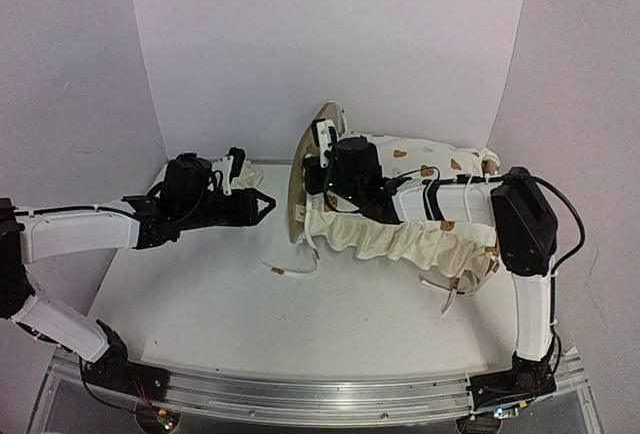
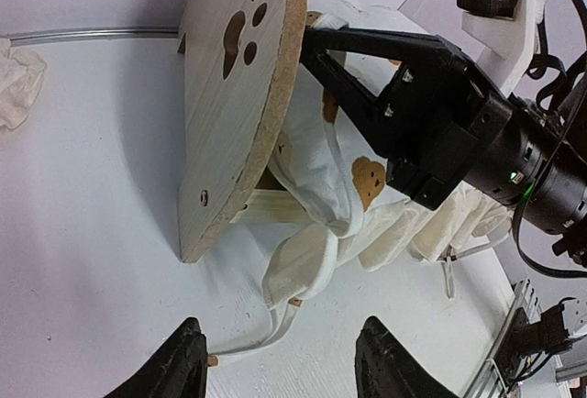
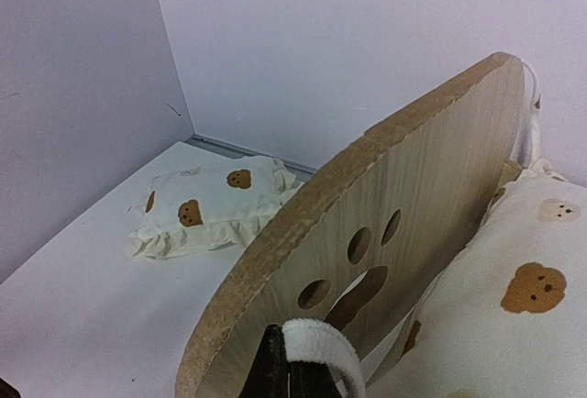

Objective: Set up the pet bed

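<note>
The cushion's front corner hangs down while my right gripper pulls the cushion's edge (image 2: 331, 112) high along the headboard. So next I let go of the cushion's edge and move my right gripper to that corner (image 2: 342, 223).
The pet bed stands at mid-table, its plywood headboard (image 1: 299, 182) (image 2: 240, 95) (image 3: 404, 187) with paw-print cutouts facing left. The bear-print cushion (image 1: 430, 169) (image 2: 316, 251) (image 3: 518, 297) lies over the frame and hides the base. My right gripper (image 1: 318, 176) (image 2: 316, 48) (image 3: 290, 361) reaches across the cushion to the inner face of the headboard and is shut on the cushion's white edge (image 3: 323, 343). My left gripper (image 1: 264, 206) (image 2: 284, 370) hovers open just left of the headboard. A loose cushion tie (image 2: 266, 338) lies on the table in front of the headboard, ungripped.
The small bear-print pillow (image 1: 246, 171) (image 3: 209, 201) (image 2: 16, 82) lies at the back left near the wall corner. More cushion ties (image 1: 295, 272) trail on the table in front of the bed. White walls enclose the back and sides.
</note>
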`<state>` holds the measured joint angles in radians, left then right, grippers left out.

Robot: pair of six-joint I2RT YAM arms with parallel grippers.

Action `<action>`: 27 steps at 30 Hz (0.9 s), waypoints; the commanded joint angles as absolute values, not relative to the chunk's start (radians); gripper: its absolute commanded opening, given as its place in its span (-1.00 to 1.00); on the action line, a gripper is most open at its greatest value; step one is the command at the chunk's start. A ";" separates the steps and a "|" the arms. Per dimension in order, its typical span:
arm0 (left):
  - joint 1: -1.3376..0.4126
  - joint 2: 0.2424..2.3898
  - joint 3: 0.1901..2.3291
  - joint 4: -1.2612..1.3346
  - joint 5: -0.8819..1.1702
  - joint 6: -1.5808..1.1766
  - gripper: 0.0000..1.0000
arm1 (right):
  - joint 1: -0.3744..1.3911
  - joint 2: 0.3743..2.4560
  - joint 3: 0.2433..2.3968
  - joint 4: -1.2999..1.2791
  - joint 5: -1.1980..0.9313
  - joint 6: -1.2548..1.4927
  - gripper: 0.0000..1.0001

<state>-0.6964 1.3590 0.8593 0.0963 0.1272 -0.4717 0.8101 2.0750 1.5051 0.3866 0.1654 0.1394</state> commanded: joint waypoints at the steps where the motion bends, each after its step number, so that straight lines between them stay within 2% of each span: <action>1: -0.691 1.343 0.849 0.139 0.105 -0.471 0.12 | 0.813 2.081 1.529 0.322 0.148 0.190 -1.00; 13: -0.691 1.367 0.851 0.176 0.118 -0.480 0.11 | 0.822 2.181 1.739 -0.105 0.181 0.214 -0.96; 21: -0.691 1.387 0.846 0.192 0.118 -0.493 0.12 | 0.820 2.160 1.918 -0.459 0.011 0.266 -0.12; 27: -0.691 1.439 0.857 0.225 0.143 -0.505 0.19 | 0.790 2.103 1.967 -0.628 -0.106 0.285 0.19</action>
